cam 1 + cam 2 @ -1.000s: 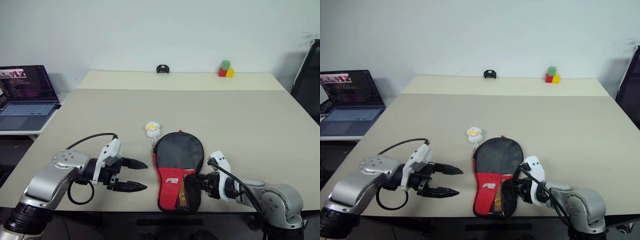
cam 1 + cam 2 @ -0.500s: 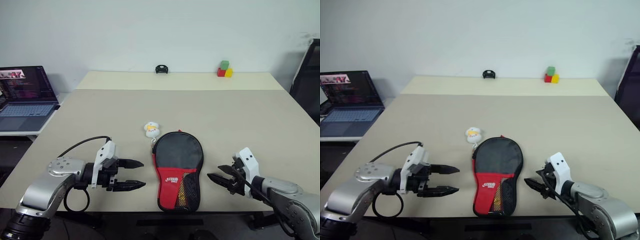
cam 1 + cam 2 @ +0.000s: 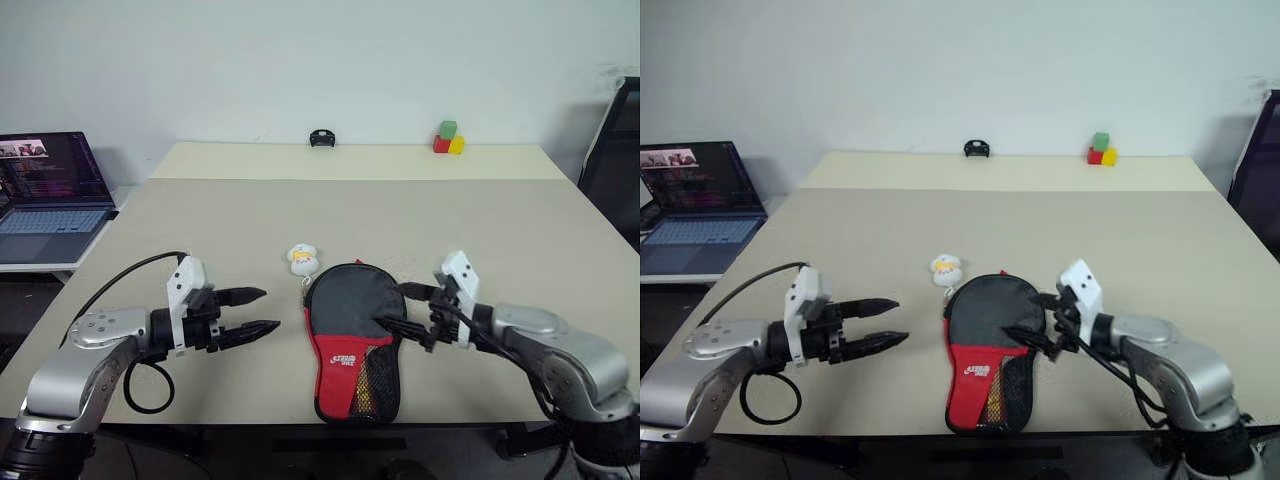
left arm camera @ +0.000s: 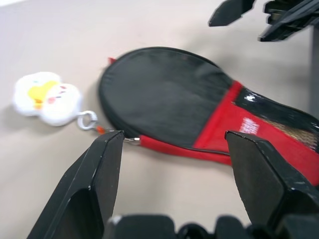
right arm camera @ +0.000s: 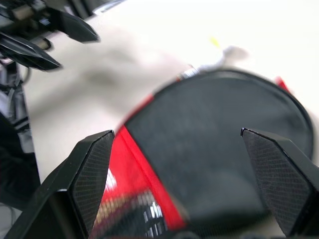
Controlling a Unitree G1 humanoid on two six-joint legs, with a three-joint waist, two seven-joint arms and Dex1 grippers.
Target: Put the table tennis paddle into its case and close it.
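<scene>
My gripper will make the case's zipper follow around the case's round rim when it pulls the charm (image 3: 302, 260), because a metal ring (image 3: 307, 281) connects the charm to the zipper.
The case (image 3: 355, 320) lies flat near the table's front edge, black round part away from me and red lower part with the mesh pocket toward me. Its white-yellow charm (image 3: 303, 258) rests just beyond its far left rim. The paddle is hidden. My left gripper (image 3: 270, 309) hovers open to the left of the case, pointing at it with a gap between; its fingers (image 4: 99, 174) frame the case (image 4: 164, 94). My right gripper (image 3: 398, 312) is open over the case's right edge, holding nothing. The right wrist view looks onto the black face (image 5: 214, 139).
An open laptop (image 3: 50, 190) sits on a side table to the left. Coloured blocks (image 3: 448, 140) and a small black object (image 3: 322, 138) stand at the table's far edge. A dark chair (image 3: 615, 150) is at the right.
My right gripper left the case's lower end, rose, swung up beside the round part and opened wider. My left gripper drew slightly leftward and turned toward the case.
</scene>
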